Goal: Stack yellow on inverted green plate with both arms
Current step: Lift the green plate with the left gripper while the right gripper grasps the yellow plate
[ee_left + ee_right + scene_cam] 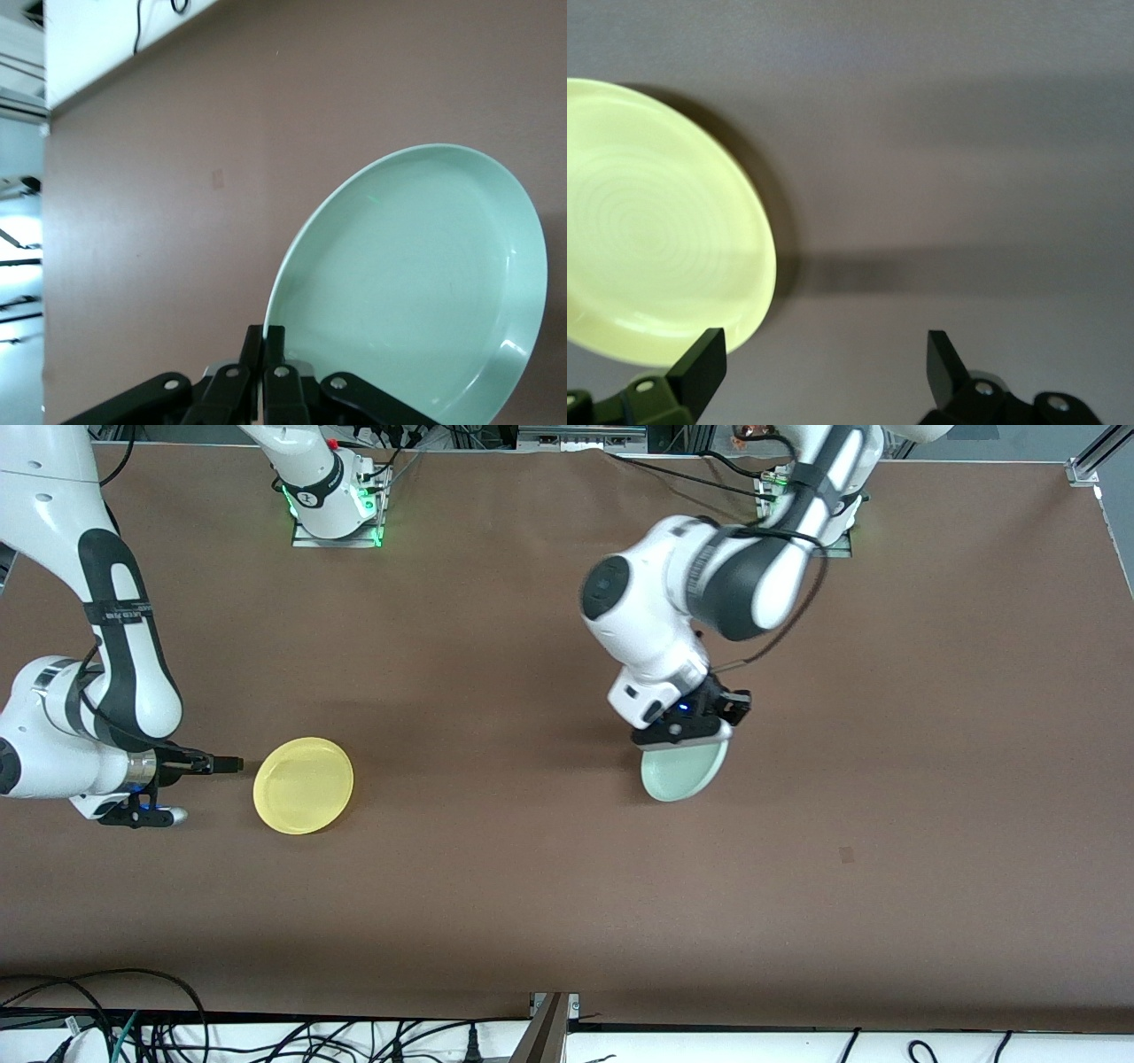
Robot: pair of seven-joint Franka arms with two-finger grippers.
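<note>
The robot's right gripper has one open finger over the yellow plate and the other outside its rim [751,333], so it should go on moving toward the plate [260,781] and close there.
The yellow plate [303,786] lies right way up on the brown table toward the right arm's end. My right gripper [199,788] is open and low beside it, on the side toward that end. In the right wrist view the yellow plate [656,230] reaches one finger [700,367]; the gripper [824,363] holds nothing. My left gripper [687,731] is shut on the rim of the green plate [685,766] and holds it tilted over the middle of the table. The left wrist view shows the green plate's hollow side [416,283] and the shut gripper [264,341].
The brown table cloth [532,868] spreads between the two plates. A small dark mark [846,855] lies toward the left arm's end. Cables [133,1027] and a metal bracket [549,1027] run along the table edge nearest the front camera.
</note>
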